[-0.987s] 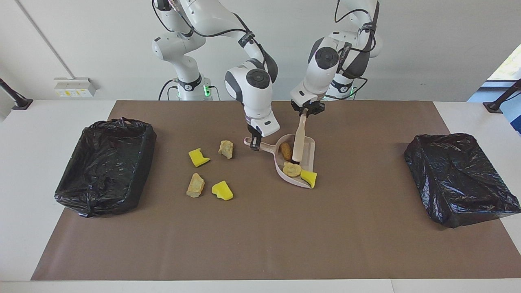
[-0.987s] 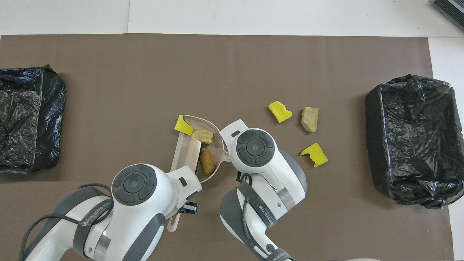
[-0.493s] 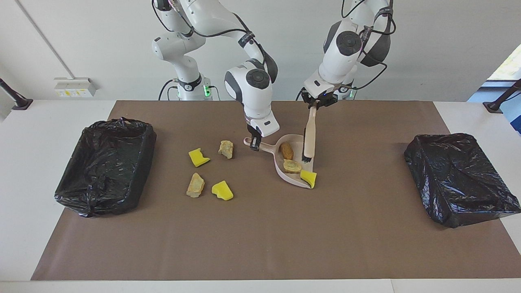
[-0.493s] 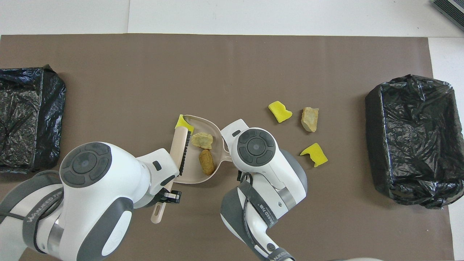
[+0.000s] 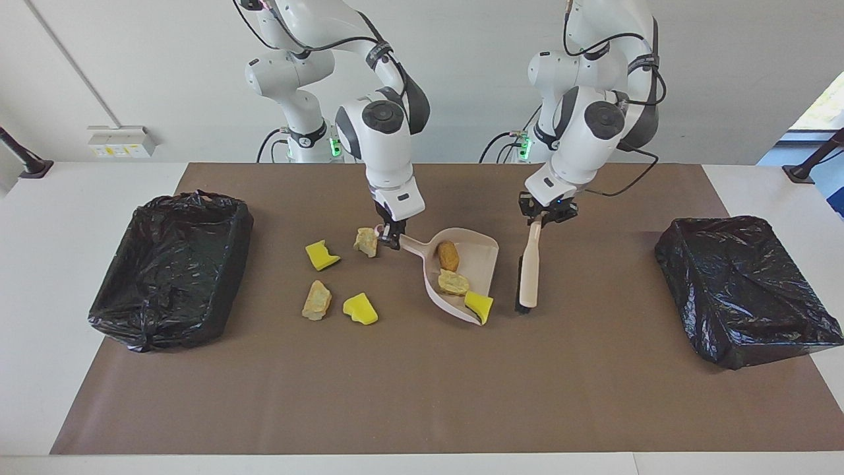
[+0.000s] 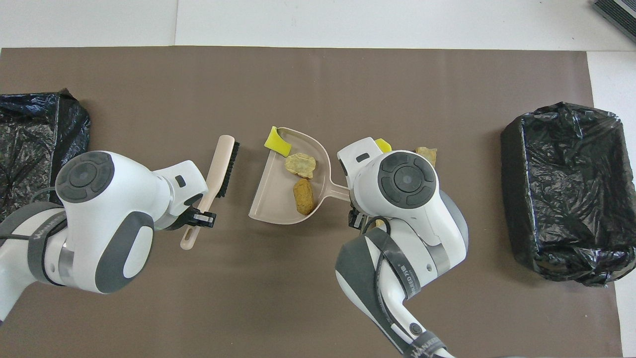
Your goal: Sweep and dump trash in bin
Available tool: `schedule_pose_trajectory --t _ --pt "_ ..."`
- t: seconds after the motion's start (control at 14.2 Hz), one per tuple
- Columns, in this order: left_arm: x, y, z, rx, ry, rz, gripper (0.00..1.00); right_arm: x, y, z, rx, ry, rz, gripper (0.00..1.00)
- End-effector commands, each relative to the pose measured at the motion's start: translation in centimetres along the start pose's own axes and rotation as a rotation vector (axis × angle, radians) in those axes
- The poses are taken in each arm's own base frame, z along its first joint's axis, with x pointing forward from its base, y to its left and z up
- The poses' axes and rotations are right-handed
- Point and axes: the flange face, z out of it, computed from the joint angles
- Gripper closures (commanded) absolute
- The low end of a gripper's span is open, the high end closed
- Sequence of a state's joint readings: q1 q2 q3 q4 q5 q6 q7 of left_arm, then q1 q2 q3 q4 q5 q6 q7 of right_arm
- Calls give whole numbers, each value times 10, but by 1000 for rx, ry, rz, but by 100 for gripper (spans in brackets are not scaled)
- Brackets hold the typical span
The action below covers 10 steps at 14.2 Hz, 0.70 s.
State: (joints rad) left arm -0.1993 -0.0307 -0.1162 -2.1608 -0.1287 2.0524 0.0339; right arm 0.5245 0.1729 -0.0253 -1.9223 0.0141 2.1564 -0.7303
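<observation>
The dustpan's edge (image 6: 263, 179) faces away from the loose trash, so my left gripper should withdraw the brush and my right gripper dump the load into its nearer bin (image 6: 569, 194).
My right gripper (image 5: 390, 237) is shut on the handle of the beige dustpan (image 5: 486, 254). In the pan lie three pieces of trash: an orange-brown lump (image 5: 448, 255), a beige lump (image 5: 453, 282) and a yellow sponge chunk (image 5: 479, 306) at its lip. My left gripper (image 5: 544, 216) is shut on the handle of the brush (image 5: 528, 277), which hangs bristles-down beside the pan, toward the left arm's end. Loose trash lies beside the pan toward the right arm's end: two yellow chunks (image 5: 321, 255) (image 5: 361, 309) and two beige lumps (image 5: 366, 241) (image 5: 316, 300).
Two bins lined with black bags stand on the brown mat (image 5: 422, 382): one bin (image 5: 171, 270) at the right arm's end, the other bin (image 5: 745, 290) at the left arm's end. From overhead, my right arm (image 6: 407, 179) covers part of the loose trash.
My left gripper lifted the brush out of the dustpan and carried it toward the left arm's end. My right gripper shifted the dustpan, with three scraps in it, toward the loose trash.
</observation>
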Motion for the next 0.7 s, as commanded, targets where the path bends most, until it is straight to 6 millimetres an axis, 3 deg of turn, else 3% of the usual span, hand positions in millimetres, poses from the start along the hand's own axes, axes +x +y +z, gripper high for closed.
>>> schedule_pose_trajectory --t 0.0,0.35,0.49,0.63 --pt "13 -20 -15 38 30 12 100 -5 0 -11 -4 13 -10 100" --pt "-7 -19 -17 80 3 -55 100 -75 59 -69 -64 53 13 100" --pt "-21 -6 -22 87 -13 -49 100 -108 85 -93 -86 60 6 100" --pt "-47 31 -24 116 -35 -82 100 -151 116 -120 -55 65 -5 100"
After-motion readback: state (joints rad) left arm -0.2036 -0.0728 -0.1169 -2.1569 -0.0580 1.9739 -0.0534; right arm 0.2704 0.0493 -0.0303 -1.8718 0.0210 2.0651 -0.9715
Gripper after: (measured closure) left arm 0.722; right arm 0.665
